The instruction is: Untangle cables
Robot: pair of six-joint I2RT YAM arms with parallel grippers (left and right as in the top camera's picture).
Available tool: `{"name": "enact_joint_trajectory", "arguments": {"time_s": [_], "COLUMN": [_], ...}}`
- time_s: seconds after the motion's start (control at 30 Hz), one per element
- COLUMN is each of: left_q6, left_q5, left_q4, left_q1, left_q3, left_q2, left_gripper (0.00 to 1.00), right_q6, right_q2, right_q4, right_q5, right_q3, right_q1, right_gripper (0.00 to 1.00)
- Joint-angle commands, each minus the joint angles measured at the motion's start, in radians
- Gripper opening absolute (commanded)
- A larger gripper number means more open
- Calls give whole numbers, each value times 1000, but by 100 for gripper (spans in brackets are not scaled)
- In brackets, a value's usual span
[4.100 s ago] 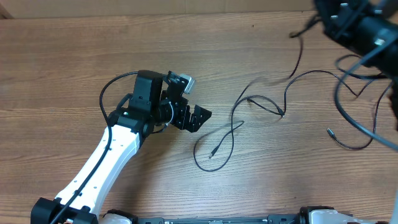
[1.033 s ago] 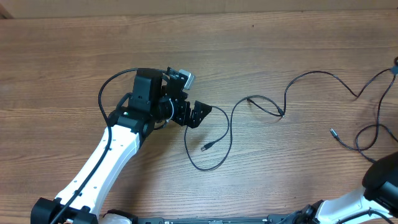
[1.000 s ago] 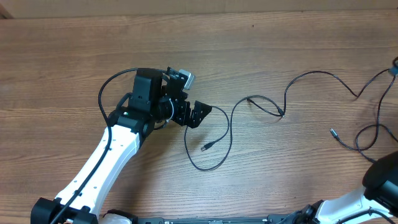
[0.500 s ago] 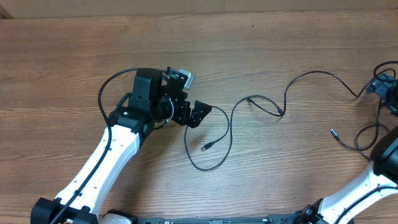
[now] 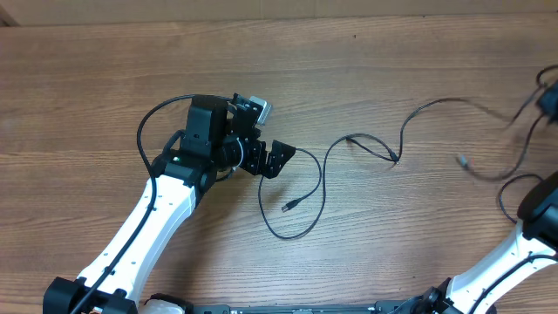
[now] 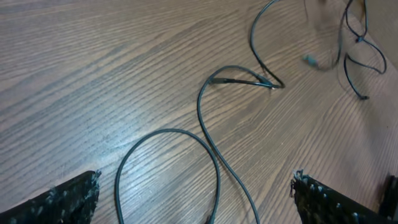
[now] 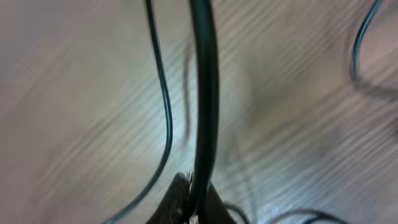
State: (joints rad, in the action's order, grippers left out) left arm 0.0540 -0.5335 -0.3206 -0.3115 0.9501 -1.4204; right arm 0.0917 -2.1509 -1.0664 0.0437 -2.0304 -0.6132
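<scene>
Next, my right gripper lays its cable's held part toward the table's far edge (image 5: 519, 39), because this cable overlaps the looped one at the kink (image 5: 392, 158), then grasps near there.
One thin black cable (image 5: 301, 228) lies in a loop on the wood table, with a small plug (image 5: 289, 206) just right of my left gripper (image 5: 277, 162). From there it runs right past a kink (image 5: 394, 158) and arcs toward the far right. My left gripper is open and empty; in the left wrist view (image 6: 199, 208) the loop (image 6: 163, 133) lies between its fingers, apart from both. My right gripper (image 5: 548, 98) is blurred at the right edge. In the right wrist view (image 7: 191, 200) it is shut on a cable (image 7: 204, 93). A second plug end (image 5: 459, 160) is blurred.
The wood table (image 5: 105, 78) fills the view. The left arm's white link (image 5: 148, 227) and its thick black wire (image 5: 148, 122) lie at the lower left. The right arm's white link (image 5: 497, 270) enters from the lower right. A cable loop (image 5: 510, 187) sits by it.
My right gripper has shifted at the right edge with the cable in it; the right-hand strands and plug end have moved up and left and blurred. The left arm is still; the loop has changed shape.
</scene>
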Motion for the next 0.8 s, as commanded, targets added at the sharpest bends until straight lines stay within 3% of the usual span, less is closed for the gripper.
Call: {"name": "enact_joint_trajectory", "arguments": {"time_s": [0.0, 0.23, 0.63, 0.77], "left_q6": [14, 28, 61, 75], "left_q5": [13, 13, 13, 13], "left_q4": [5, 13, 41, 49], "left_q1": [5, 5, 5, 5], "left_q3": [20, 20, 20, 20], "left_q2": [17, 17, 17, 17], "left_gripper": [100, 100, 100, 100], "right_q6": [-23, -23, -106, -108], "right_q2": [21, 21, 21, 13], "right_q4": [-24, -34, 98, 121], "right_q5": [18, 18, 13, -95], "right_q3": [-190, -497, -557, -556], "right_q1": [30, 92, 229, 256], "right_gripper": [4, 4, 4, 4]}}
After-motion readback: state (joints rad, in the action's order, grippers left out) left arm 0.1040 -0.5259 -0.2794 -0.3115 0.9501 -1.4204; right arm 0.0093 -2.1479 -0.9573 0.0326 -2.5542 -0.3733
